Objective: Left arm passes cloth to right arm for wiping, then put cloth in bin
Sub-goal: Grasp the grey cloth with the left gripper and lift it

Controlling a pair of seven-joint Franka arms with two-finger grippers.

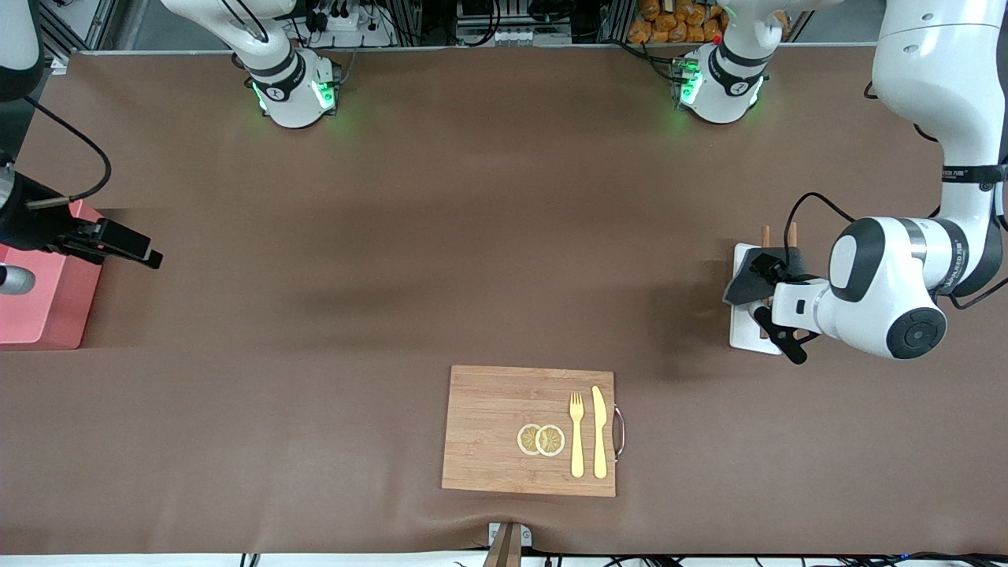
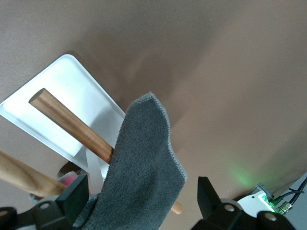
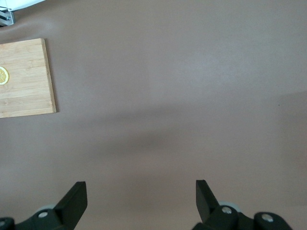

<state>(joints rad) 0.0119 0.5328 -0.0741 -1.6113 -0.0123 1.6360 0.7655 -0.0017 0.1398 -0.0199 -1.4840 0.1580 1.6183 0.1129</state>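
Observation:
The dark grey cloth lies loosely draped with a free corner (image 2: pixel 152 108), so I expect it to come away limply and leave the wooden sticks behind when the robot lifts.
The dark grey cloth (image 1: pixel 743 286) lies draped over two wooden sticks (image 1: pixel 765 234) on the white tray (image 1: pixel 743 336) at the left arm's end of the table. My left gripper (image 1: pixel 760 290) is low over the tray, open, with one finger on each side of the cloth and apart from it. In the left wrist view the cloth (image 2: pixel 144 163) hangs over a stick (image 2: pixel 72 124) between the fingers of the left gripper (image 2: pixel 144 194). My right gripper (image 1: pixel 146 253) is open and empty over bare table beside the pink-red bin (image 1: pixel 43 311); the gripper also shows in the right wrist view (image 3: pixel 141 191).
A wooden cutting board (image 1: pixel 529 429) with two lemon slices (image 1: pixel 541 439), a yellow fork (image 1: pixel 576 433) and a yellow knife (image 1: pixel 599 431) lies near the front edge. Its corner shows in the right wrist view (image 3: pixel 24 79). The brown mat (image 1: pixel 472 260) covers the table.

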